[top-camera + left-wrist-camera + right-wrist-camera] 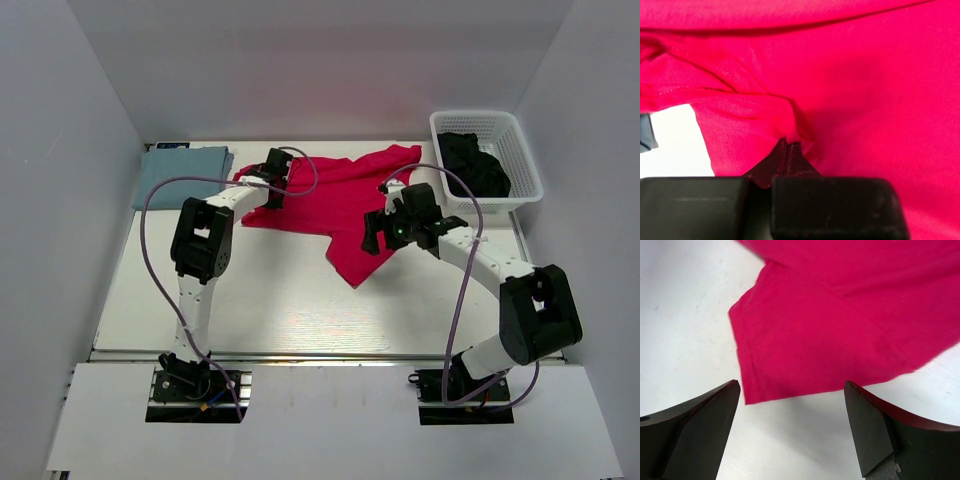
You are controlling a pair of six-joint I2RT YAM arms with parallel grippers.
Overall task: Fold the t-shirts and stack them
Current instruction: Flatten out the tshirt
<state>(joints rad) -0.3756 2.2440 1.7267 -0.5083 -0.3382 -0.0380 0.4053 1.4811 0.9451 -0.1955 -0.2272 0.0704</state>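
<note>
The red t-shirt [325, 210] is bunched up in ridges [372, 165] along its back edge. It will fall open into a wide sheet when I pick it up.
The crimson red t-shirt [340, 195] lies spread and rumpled across the back middle of the table. My left gripper [275, 180] is at its left edge. In the left wrist view the left gripper [787, 145] is shut on a pinched fold of the red t-shirt [865, 90]. My right gripper [372, 238] hovers over the shirt's near right part. In the right wrist view the right gripper [791, 385] is open and empty just above the red t-shirt's [840, 315] hem corner. The pale blue-grey t-shirt [185, 175] lies folded flat at the back left.
A white lattice basket [520, 140] holding dark clothing [475, 160] stands at the back right, close to the right arm. Bare white table [280, 300] lies in front of the red shirt. White walls enclose the back and sides.
</note>
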